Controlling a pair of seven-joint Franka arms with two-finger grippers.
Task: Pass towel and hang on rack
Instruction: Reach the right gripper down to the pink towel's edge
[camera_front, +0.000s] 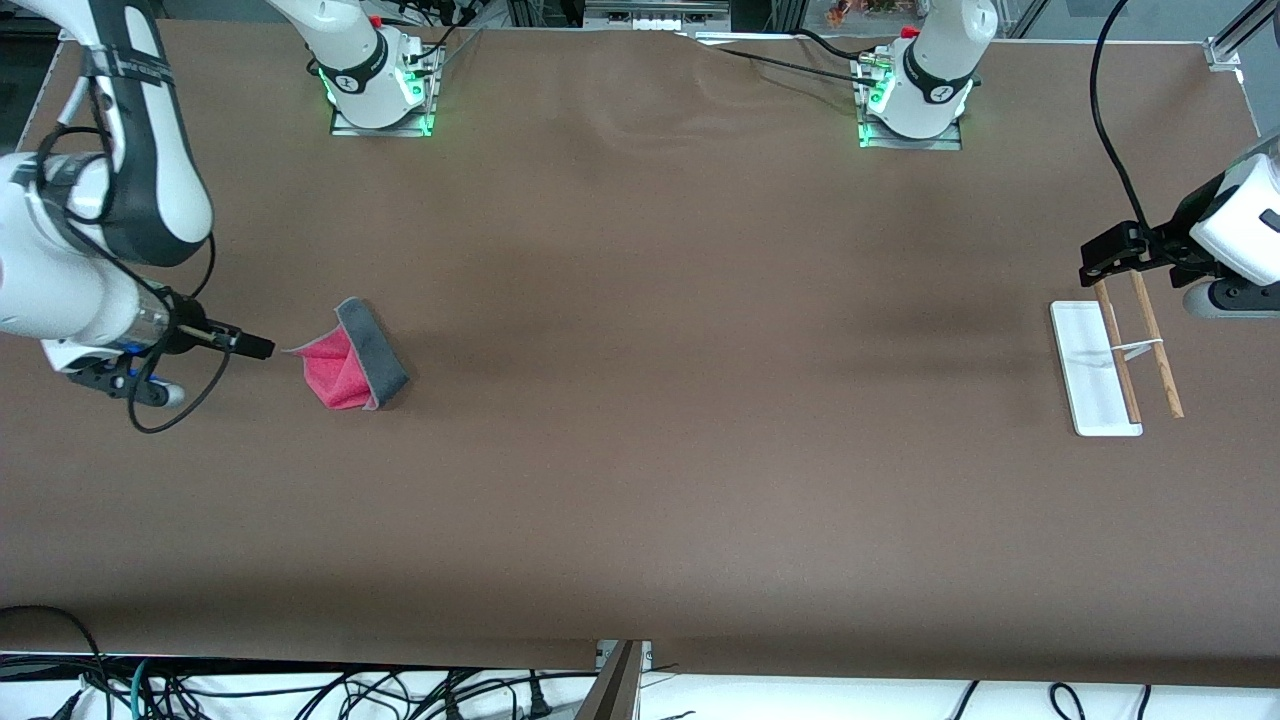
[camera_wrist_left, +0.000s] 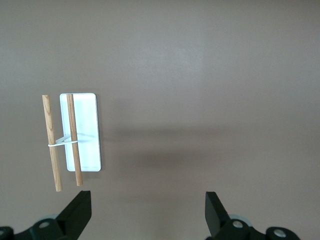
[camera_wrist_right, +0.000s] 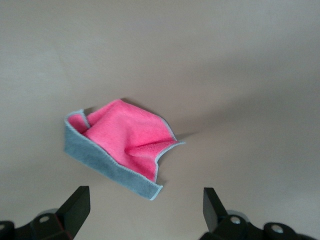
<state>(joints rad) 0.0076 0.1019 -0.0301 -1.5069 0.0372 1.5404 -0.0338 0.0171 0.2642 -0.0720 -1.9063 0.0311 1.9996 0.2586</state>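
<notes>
The towel will hang bunched up in two spread-out flaps when I lift it, because its grey edge is folded over the crumpled pink side.
The towel lies crumpled on the brown table toward the right arm's end, pink-red face up with a grey edge folded over. It also shows in the right wrist view. My right gripper is open and empty, well above the table beside the towel; its fingertips stand apart from the cloth in its wrist view. The rack, a white base with two wooden rods, stands toward the left arm's end and shows in the left wrist view. My left gripper is open and empty over the rods' ends.
Both arm bases stand along the table's back edge. A black cable hangs to the left arm's wrist. Loose cables lie below the table's front edge. A wide bare stretch of table lies between towel and rack.
</notes>
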